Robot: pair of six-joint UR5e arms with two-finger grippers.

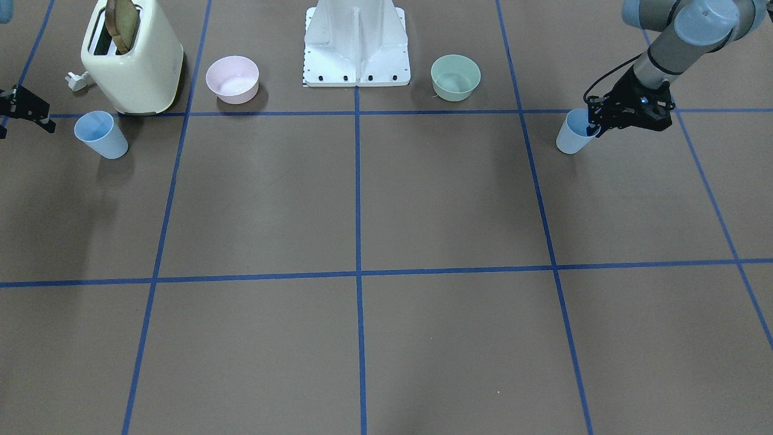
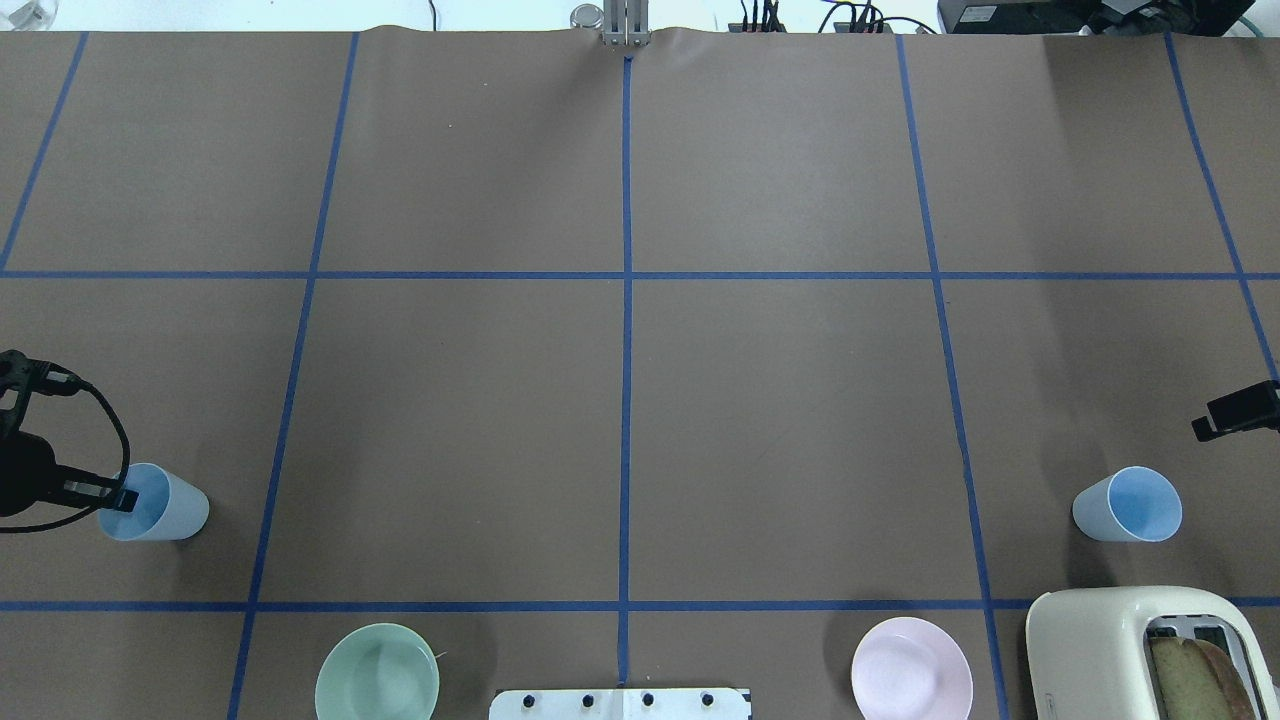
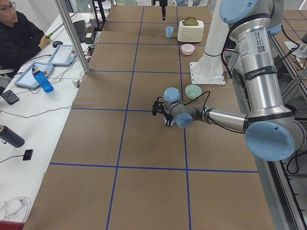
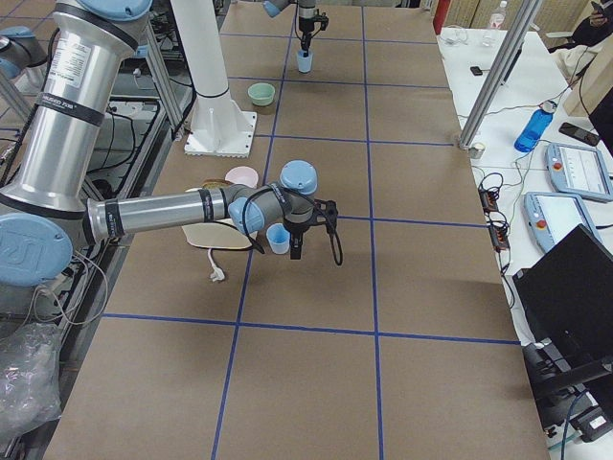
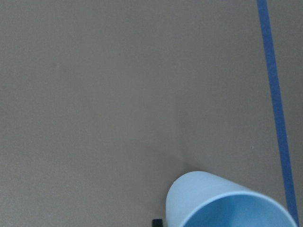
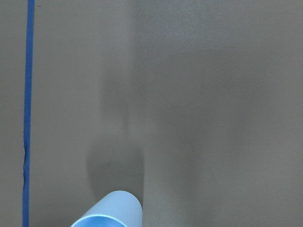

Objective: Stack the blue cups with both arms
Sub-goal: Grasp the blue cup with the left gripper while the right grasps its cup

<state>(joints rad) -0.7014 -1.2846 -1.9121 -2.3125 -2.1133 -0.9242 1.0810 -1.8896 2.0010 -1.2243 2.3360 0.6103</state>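
My gripper will lower the blue cup [image 1: 101, 134] by the toaster, and that cup will go deep into the other blue cup because it tapers to a narrow base [image 1: 115, 150].
One blue cup [image 2: 160, 508] stands upright at the table's left side, also seen in the front view [image 1: 572, 138] and the left wrist view [image 5: 227, 203]. My left gripper [image 2: 118, 496] is at its rim, one finger inside and one outside the wall. The jaws look closed on the cup's wall, and the cup rests on the table. The second blue cup [image 2: 1128, 505] stands at the right, in front of the toaster, also seen in the front view [image 1: 100, 134] and the right wrist view [image 6: 111, 210]. My right gripper [image 2: 1238, 410] hangs open beside it, apart and empty.
A cream toaster [image 2: 1150, 650] with a bread slice stands near the right cup. A pink bowl [image 2: 911, 668] and a green bowl [image 2: 377, 672] flank the white pedestal [image 2: 620, 703]. Brown table with blue tape grid lines [image 2: 626, 300].
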